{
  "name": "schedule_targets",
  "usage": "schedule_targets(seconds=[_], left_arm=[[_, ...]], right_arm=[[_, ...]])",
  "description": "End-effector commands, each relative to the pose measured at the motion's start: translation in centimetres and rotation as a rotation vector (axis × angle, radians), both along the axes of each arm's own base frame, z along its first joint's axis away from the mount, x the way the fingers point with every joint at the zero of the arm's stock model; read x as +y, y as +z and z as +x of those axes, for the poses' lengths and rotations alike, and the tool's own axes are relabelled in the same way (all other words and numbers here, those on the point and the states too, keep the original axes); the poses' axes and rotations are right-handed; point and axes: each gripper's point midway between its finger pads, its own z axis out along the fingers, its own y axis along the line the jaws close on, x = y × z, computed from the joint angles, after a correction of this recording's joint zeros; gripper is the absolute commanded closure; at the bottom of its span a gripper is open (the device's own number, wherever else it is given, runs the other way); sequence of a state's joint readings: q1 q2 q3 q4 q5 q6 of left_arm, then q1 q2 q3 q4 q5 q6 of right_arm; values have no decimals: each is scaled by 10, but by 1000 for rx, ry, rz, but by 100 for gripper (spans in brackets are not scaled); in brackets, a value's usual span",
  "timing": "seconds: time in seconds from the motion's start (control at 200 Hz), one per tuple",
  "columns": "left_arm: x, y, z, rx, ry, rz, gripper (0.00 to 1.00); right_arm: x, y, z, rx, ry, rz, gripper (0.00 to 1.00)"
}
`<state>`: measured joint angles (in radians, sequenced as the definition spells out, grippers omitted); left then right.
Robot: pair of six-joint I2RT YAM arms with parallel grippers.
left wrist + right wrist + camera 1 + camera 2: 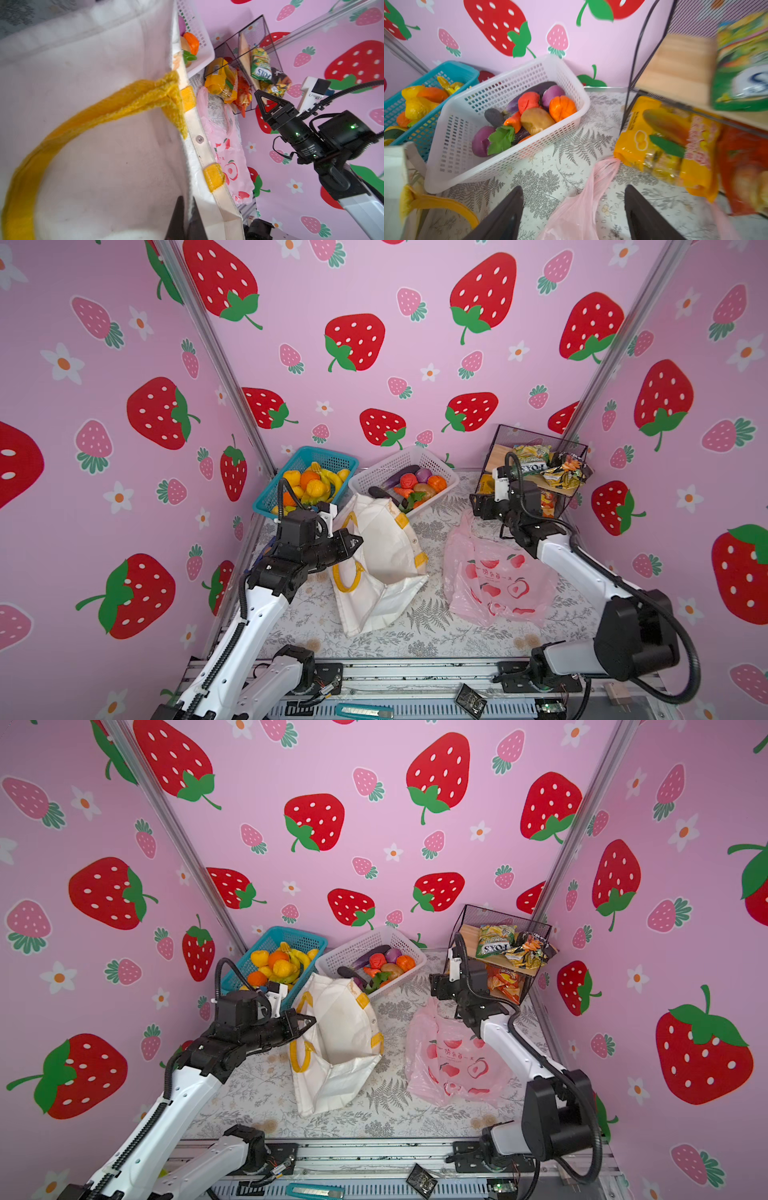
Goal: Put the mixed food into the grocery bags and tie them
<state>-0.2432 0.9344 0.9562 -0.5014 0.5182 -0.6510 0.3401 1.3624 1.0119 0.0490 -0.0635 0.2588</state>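
Next, my left gripper swings the white tote [385, 566] toward the pink plastic bag [464, 576] before loading snacks, because the tote is crooked and far away from the black wire rack.
The white tote [382, 556] with yellow handles stands open at mid table. My left gripper [355, 541] is shut on its rim; in the left wrist view the fingers [178, 216] pinch the fabric edge. To its right the pink plastic bag [494, 580] lies slumped. My right gripper [478, 506] hovers open over its far end, and in the right wrist view the bag's twisted handle [577, 207] lies between the spread fingers, which do not touch it. Toy vegetables [415, 485] fill the white basket [399, 460]. Snack packets [536, 460] sit in the black wire rack [536, 435].
A blue basket [307, 454] of toy fruit stands at the back left, beside the white one. A yellow packet [664, 141] pokes out of the rack's lower shelf, close to my right gripper. Pink strawberry walls enclose three sides. A metal rail [415, 672] runs along the front.
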Motion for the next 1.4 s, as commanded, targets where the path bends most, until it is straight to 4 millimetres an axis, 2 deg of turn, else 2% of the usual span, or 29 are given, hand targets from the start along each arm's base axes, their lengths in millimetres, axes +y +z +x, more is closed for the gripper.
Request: schedule_targets(seconds=[0.0, 0.12, 0.23, 0.345, 0.445, 0.69, 0.775, 0.945, 1.091, 1.261, 1.346, 1.391, 1.396], left_arm=[[-18, 69, -31, -145, -166, -75, 100], [-20, 86, -58, -155, -270, -37, 100], [-33, 110, -74, -197, -367, -145, 100], [-45, 125, -72, -220, -400, -259, 100], [-58, 122, -61, -183, -410, -311, 100], [-111, 87, -40, -11, -495, -373, 100], [-117, 64, -24, 42, -462, -348, 100], [-126, 4, 15, 167, -383, -330, 100], [-115, -35, 42, 209, -300, -265, 100], [-86, -58, 68, 191, -152, -211, 100], [-82, -71, 71, 210, -130, -181, 96], [-82, -76, 72, 223, -131, -171, 96], [-82, -77, 71, 225, -133, -169, 93]], right_arm=[[-22, 14, -3, -5, -59, -73, 21], [-30, 35, 0, -44, -87, -52, 20], [-32, 45, 4, -63, -105, -48, 20], [-35, 51, 9, -69, -123, -48, 20], [-38, 54, 11, -69, -144, -62, 19], [-67, 49, 10, -45, -263, -176, 18], [-72, 50, 9, -49, -280, -180, 18], [-67, 42, 8, -33, -260, -161, 18], [-76, 36, 11, -19, -300, -192, 17], [-98, 59, 26, -58, -358, -167, 16], [-113, 71, 36, -71, -391, -143, 16], [-126, 73, 41, -69, -427, -141, 16], [-128, 74, 42, -69, -432, -140, 16]])
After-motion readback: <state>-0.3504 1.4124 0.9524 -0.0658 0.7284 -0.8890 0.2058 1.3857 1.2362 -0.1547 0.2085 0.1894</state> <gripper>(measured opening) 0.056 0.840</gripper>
